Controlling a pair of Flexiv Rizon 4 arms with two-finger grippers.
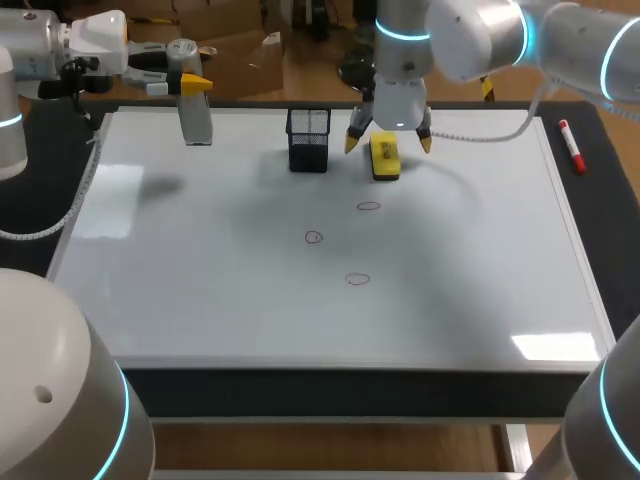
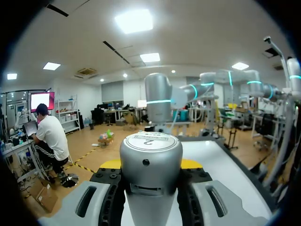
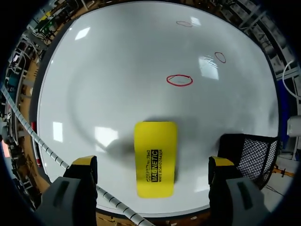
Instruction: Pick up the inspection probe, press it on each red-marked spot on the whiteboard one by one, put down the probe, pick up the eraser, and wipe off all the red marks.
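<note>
I expect the middle red circle (image 1: 314, 237) to come off but leave a thin line behind when I wipe it, because that line shows inside the circle.
The silver inspection probe (image 1: 196, 118) hangs over the whiteboard's (image 1: 200, 280) far left corner, with my left gripper (image 1: 190, 84) shut on it. In the left wrist view the probe (image 2: 150, 160) fills the gap between the fingers of the left gripper (image 2: 150, 165). The yellow eraser (image 1: 385, 157) lies flat near the far edge. My right gripper (image 1: 388, 142) hovers just above it, open, one fingertip on each side. From the right wrist, the eraser (image 3: 155, 158) lies under the right gripper (image 3: 153, 164). Three red circles (image 1: 369, 206) (image 1: 314, 237) (image 1: 358, 279) mark the board's middle; the nearest circle (image 3: 179, 80) lies ahead of the eraser.
A black mesh pen holder (image 1: 308, 138) stands just left of the eraser, close beside my right gripper's finger (image 3: 249, 150). A red marker (image 1: 572, 146) lies on the dark table past the board's right edge. A white cable (image 3: 56, 162) runs beside my right gripper.
</note>
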